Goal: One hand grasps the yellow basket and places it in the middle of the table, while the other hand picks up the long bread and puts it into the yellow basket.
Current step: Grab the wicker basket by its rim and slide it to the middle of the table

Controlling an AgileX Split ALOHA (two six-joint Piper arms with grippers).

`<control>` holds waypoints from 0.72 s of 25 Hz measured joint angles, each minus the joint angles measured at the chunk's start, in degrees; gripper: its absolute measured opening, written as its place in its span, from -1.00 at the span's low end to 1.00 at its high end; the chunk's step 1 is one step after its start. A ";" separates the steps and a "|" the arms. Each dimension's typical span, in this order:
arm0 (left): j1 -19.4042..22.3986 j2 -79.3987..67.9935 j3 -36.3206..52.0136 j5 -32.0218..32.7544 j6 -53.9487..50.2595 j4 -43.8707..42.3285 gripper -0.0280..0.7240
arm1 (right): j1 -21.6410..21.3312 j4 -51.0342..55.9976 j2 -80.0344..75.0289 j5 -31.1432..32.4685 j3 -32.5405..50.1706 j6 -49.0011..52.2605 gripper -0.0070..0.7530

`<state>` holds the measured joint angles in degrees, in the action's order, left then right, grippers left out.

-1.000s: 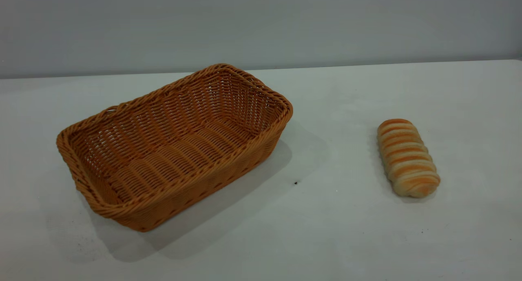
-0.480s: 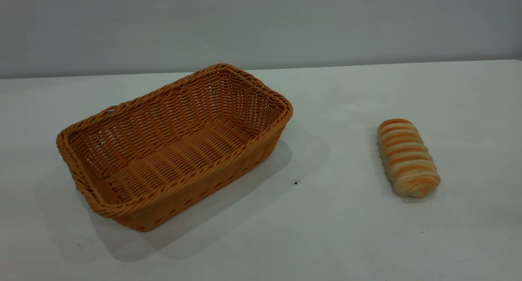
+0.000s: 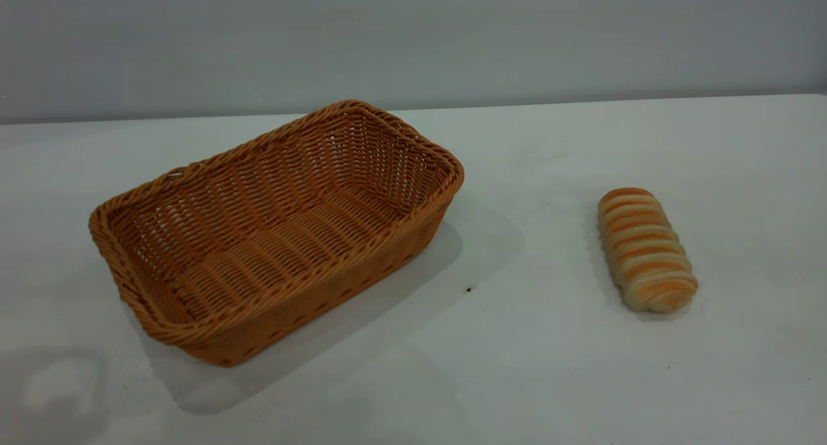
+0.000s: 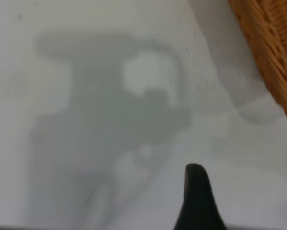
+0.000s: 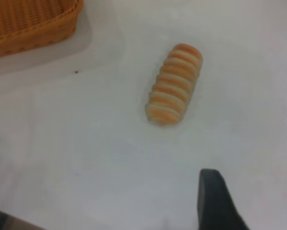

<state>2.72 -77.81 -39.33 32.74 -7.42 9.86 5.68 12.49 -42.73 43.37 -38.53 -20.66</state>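
The brown basket [image 3: 276,236] stands slanted, off the table's middle, so my right gripper should wait while my left gripper takes the basket's near end [image 3: 130,278] and squares it.
The brown basket [image 3: 278,232] is an orange-tan woven tray that stands empty on the white table [image 3: 530,354], left of the middle. Its corner also shows in the left wrist view [image 4: 272,52]. The long bread [image 3: 645,249], cream with orange-brown stripes, lies on the table to the right, apart from the basket; it also shows in the right wrist view [image 5: 174,85]. Neither gripper shows in the exterior view. My left gripper [image 4: 246,191] hovers over bare table beside the basket's corner, one dark finger [image 4: 196,196] in view. My right gripper [image 5: 253,191] is open and empty above the table, short of the bread.
A grey wall runs behind the table's far edge. A tiny dark speck [image 3: 468,290] lies between basket and bread. The left arm's shadow [image 3: 58,387] falls on the table's front left corner.
A shadow of the left arm has appeared at the table's front left in the exterior view. Basket and bread have not moved.
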 joint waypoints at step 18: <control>-5.40 -24.53 -9.59 -10.36 2.10 11.80 0.55 | 0.00 0.23 -0.05 -1.30 0.00 -0.26 0.11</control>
<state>-2.68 -102.34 -48.92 22.38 -5.32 21.66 5.68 12.73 -42.78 42.08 -38.53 -20.93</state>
